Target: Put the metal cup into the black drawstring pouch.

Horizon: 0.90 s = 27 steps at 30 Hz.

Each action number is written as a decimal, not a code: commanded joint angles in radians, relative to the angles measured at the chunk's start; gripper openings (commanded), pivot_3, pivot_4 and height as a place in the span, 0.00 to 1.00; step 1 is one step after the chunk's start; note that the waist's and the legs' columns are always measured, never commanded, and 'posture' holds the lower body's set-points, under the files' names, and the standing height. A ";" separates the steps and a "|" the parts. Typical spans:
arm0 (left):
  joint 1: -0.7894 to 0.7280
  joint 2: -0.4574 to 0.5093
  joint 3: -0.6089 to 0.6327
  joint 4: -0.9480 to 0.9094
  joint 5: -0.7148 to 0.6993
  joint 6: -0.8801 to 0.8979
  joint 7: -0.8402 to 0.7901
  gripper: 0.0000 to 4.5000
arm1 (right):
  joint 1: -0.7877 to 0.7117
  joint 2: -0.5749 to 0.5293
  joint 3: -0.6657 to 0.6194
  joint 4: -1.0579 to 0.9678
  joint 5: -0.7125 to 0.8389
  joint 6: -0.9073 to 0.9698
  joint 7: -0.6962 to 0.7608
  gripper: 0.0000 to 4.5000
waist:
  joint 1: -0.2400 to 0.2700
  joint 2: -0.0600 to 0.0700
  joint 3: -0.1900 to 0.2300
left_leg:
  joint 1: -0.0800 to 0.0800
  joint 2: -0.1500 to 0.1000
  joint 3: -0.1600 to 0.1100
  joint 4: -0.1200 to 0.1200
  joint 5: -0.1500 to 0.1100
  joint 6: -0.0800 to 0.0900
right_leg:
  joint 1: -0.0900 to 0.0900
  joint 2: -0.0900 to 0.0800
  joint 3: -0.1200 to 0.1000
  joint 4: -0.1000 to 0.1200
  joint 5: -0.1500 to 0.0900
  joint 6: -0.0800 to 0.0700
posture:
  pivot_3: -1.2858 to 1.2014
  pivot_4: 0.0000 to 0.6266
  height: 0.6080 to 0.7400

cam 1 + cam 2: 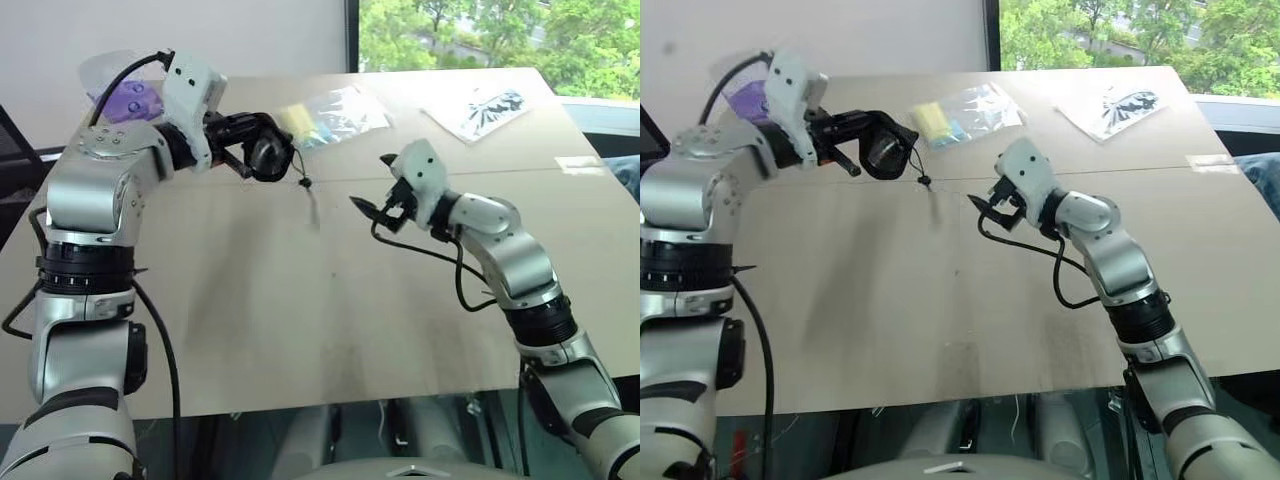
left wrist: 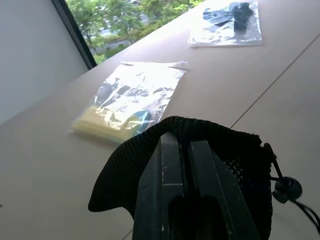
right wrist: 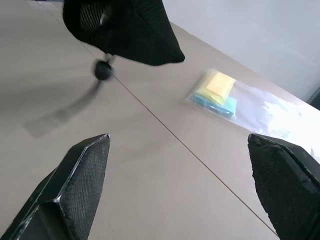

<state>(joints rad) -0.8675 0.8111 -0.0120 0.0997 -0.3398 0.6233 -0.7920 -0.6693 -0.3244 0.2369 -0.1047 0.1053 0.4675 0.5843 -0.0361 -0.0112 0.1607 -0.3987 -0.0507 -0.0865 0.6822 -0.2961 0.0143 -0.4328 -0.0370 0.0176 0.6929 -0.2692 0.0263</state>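
Observation:
The thin cord at the pouch's opening [image 1: 269,156] has a toggle [image 1: 305,182] hanging on it, so the pouch's opening will draw closed when the robot pulls the cord.
My left gripper [image 2: 181,142] is shut on the fabric of the black drawstring pouch [image 1: 268,152] and holds it in the air above the table, a little left of the middle. The pouch's mouth faces my right gripper, and a grey shiny curve inside it looks like the metal cup [image 1: 883,155]. A thin cord with a toggle [image 1: 303,183] hangs from the pouch. My right gripper [image 1: 372,210] hovers a short way to the right of the pouch, open and empty. In the right wrist view its fingers [image 3: 85,170] stand wide apart below the pouch [image 3: 130,30].
On the tan table [image 1: 300,320] a clear bag with yellow and blue pieces [image 1: 320,115] lies behind the pouch. Another clear bag with black parts [image 1: 480,108] sits at the far right. A purple [image 1: 125,95] pack of tissues is at the far left.

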 commanded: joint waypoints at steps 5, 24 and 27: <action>0.062 -0.060 -0.015 -0.026 0.055 -0.031 0.017 0.00 | 0.091 0.079 0.035 -0.082 0.042 0.034 0.000 0.99 | -0.008 0.000 0.000 | 0.000 0.000 0.000 0.001 0.000 0.000 | 0.000 0.001 0.000 0.002 0.000 0.000 | 0.52 0.24 1.00; 0.077 -0.099 -0.025 -0.033 0.111 -0.041 -0.002 0.00 | 0.016 0.383 0.024 0.467 -0.001 -0.192 -0.101 0.99 | -0.027 -0.001 0.000 | 0.001 0.001 0.000 0.002 0.000 0.000 | 0.000 0.002 0.000 0.003 0.000 0.000 | 0.52 0.24 1.00; 0.078 -0.111 -0.022 -0.046 0.111 -0.031 0.008 0.00 | 0.001 0.404 0.016 0.520 0.001 -0.225 -0.103 0.99 | -0.029 -0.001 0.000 | 0.001 0.001 0.000 0.002 0.000 0.000 | 0.000 0.002 0.000 0.003 0.000 0.000 | 0.52 0.24 1.00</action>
<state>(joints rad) -0.7814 0.7007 -0.0505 0.0977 -0.2292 0.5952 -0.7946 -0.6499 0.0579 0.2629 0.4168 0.1026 0.2779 0.4856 -0.0650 -0.0123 0.1604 -0.3979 -0.0502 -0.0868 0.6846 -0.2960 0.0143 -0.4327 -0.0355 0.0176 0.6958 -0.2691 0.0264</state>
